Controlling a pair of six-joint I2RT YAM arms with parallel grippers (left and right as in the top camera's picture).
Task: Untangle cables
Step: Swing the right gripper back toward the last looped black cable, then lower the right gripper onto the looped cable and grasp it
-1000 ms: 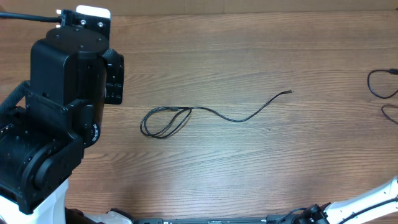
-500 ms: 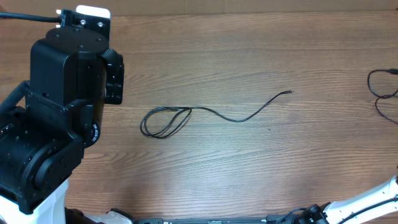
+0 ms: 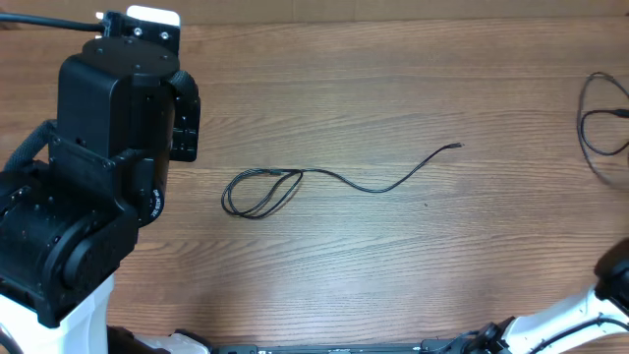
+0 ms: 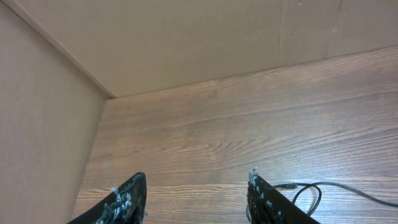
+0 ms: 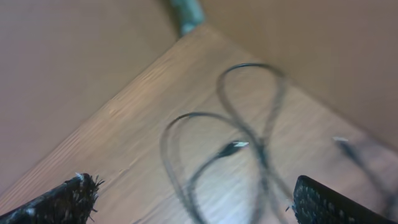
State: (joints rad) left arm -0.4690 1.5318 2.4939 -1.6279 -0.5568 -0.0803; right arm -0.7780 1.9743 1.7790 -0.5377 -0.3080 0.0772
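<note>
The mid-table cable's double loop (image 3: 260,194) is clear of the second cable. My open right gripper should next go toward the loop until its fingers get to the strands (image 3: 288,191).
One thin black cable (image 3: 334,179) lies mid-table, with a double loop (image 3: 260,192) at its left and a plug end (image 3: 457,146) at its right. A second cable (image 3: 594,123) lies in loose loops at the right edge. In the right wrist view those loops (image 5: 249,149) are blurred, lying on the wood ahead of my right gripper (image 5: 196,190), which is wide open and empty. My left gripper (image 4: 196,186) is open over bare wood with nothing between its fingers. A cable loop (image 4: 314,190) shows just past its right finger (image 4: 264,199).
My left arm (image 3: 98,187) is a large black mass over the table's left side. Part of my right arm (image 3: 614,280) shows at the lower right edge. Brown walls (image 4: 186,37) enclose the table's back and left.
The cable at the right edge has changed shape, its loop now reaching higher. The right arm has moved up at the lower right. The left arm shifted slightly.
</note>
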